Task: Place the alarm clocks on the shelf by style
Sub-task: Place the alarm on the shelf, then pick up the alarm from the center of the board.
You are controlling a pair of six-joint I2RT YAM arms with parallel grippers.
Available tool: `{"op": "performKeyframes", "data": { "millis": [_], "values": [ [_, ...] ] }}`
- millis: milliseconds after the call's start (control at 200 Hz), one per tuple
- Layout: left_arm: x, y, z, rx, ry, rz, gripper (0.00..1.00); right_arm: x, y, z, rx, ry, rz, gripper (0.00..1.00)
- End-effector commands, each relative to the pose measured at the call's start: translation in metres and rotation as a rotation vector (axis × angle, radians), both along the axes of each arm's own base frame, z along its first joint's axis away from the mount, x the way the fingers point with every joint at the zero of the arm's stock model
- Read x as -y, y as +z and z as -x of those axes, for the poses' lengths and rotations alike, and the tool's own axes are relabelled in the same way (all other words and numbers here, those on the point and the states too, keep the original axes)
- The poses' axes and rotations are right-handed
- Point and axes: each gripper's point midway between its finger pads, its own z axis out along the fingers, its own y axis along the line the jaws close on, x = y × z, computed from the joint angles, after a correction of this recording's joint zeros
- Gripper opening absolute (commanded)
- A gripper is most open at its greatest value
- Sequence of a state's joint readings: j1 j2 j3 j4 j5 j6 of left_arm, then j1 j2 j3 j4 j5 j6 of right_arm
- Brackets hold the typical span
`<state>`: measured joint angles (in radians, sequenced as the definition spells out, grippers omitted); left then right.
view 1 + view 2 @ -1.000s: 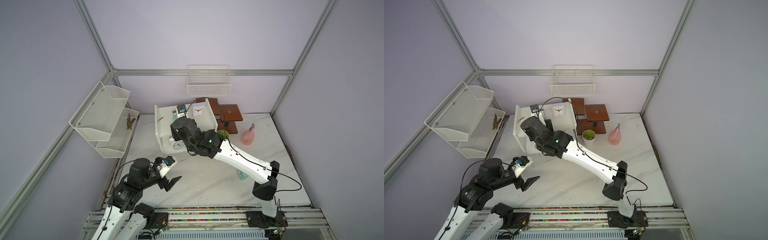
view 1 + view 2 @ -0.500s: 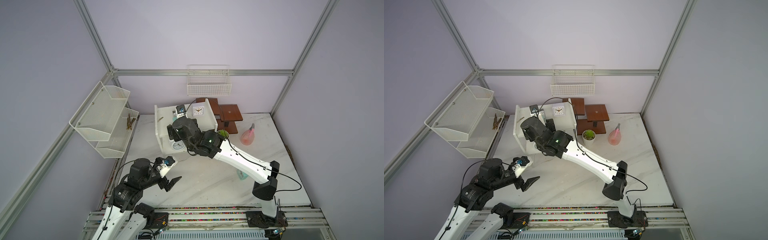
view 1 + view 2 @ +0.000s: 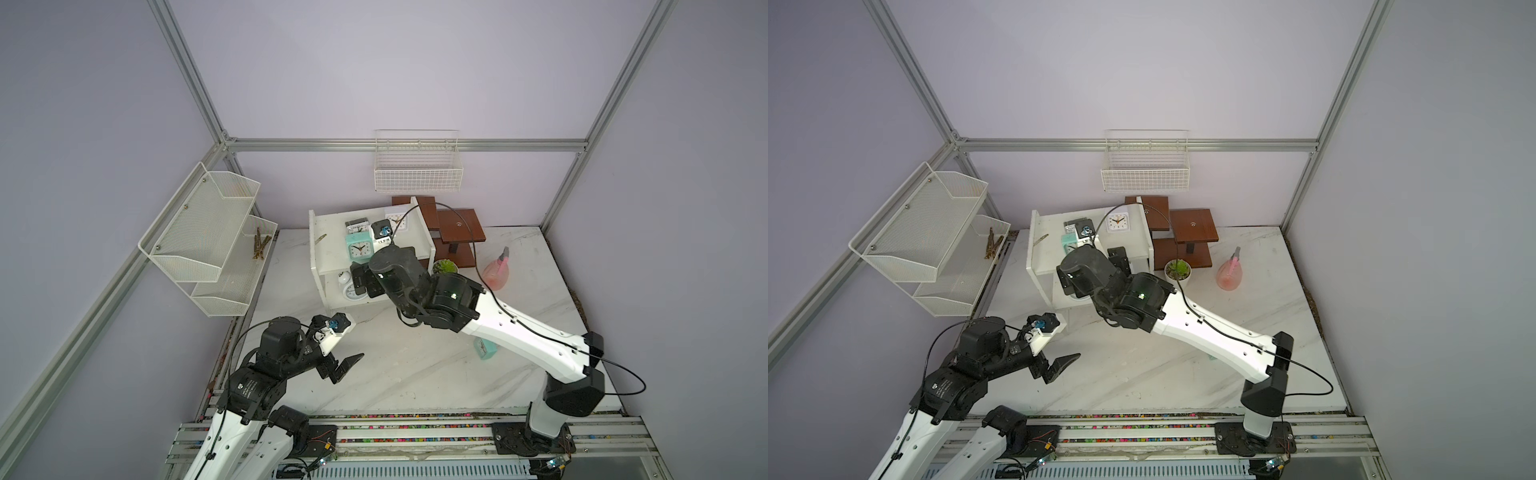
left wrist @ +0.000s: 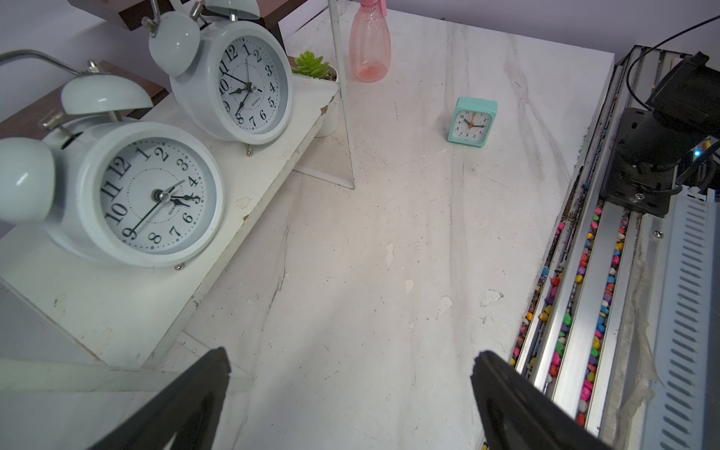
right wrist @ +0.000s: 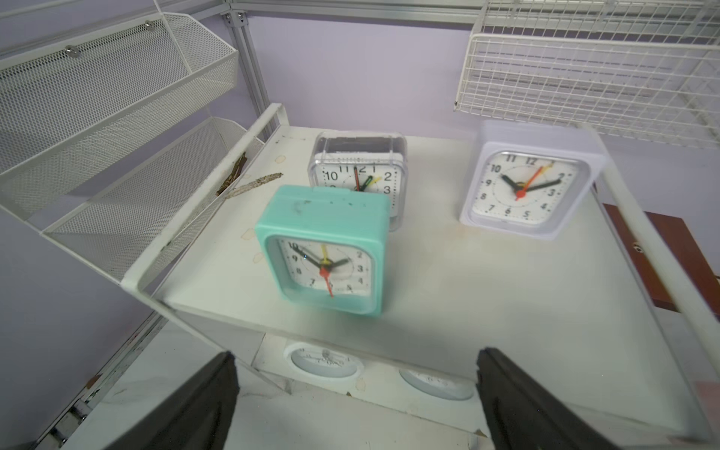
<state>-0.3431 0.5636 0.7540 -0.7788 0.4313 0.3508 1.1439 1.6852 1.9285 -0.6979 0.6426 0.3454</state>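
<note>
I should keep moving my right gripper toward the mint-green clock off the shelf and close on its sides, as the clock stands clear of the pink spray bottle.
The white shelf carries three square alarm clocks on its top board: a mint-green one near the front, a silver-grey one right behind it, and a white one apart to the side. Two round white twin-bell clocks stand on the lower board. Another mint-green clock stands on the table, half hidden by the right arm in a top view. My right gripper is open and empty just in front of the shelf. My left gripper hangs open over bare table.
A pink spray bottle, a small potted plant and a brown stepped stand sit right of the shelf. A wire basket hangs on the back wall, a mesh rack on the left wall. A rail with coloured pebbles runs along the table's front.
My right gripper has opened, let go of the mint-green clock on the top board and drawn back toward the shelf's front. The left arm has not moved.
</note>
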Motion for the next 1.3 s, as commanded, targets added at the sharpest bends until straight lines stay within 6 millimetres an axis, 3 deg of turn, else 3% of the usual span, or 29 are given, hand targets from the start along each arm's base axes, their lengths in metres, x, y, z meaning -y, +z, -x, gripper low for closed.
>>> {"op": "performKeyframes", "data": {
  "millis": [0,80,210,560,675,795,1015,1295],
  "values": [
    [0.007,-0.001,0.002,-0.004,-0.036,0.024,1.0,0.025,0.003,0.015,-0.009,-0.024,-0.073,1.0],
    [0.009,-0.002,0.004,-0.01,-0.051,0.027,1.0,0.044,-0.006,0.027,-0.027,-0.015,-0.119,1.0],
    [0.011,-0.004,0.005,-0.021,-0.067,0.029,1.0,0.07,-0.044,0.041,-0.09,-0.036,-0.148,1.0],
    [0.013,-0.01,0.007,-0.034,-0.087,0.026,1.0,0.117,-0.185,0.064,-0.307,-0.184,-0.211,1.0],
    [0.014,-0.011,0.007,-0.034,-0.095,0.024,1.0,0.146,-0.223,0.063,-0.325,-0.341,-0.22,1.0],
    [0.014,-0.013,0.008,-0.036,-0.097,0.021,1.0,0.17,-0.253,0.064,-0.343,-0.475,-0.227,1.0],
    [0.015,-0.014,0.009,-0.038,-0.102,0.018,1.0,0.188,-0.309,0.072,-0.426,-0.654,-0.316,1.0],
    [0.015,-0.016,0.009,-0.041,-0.104,0.013,1.0,0.211,-0.355,0.08,-0.457,-0.937,-0.327,1.0]
  ]
}}
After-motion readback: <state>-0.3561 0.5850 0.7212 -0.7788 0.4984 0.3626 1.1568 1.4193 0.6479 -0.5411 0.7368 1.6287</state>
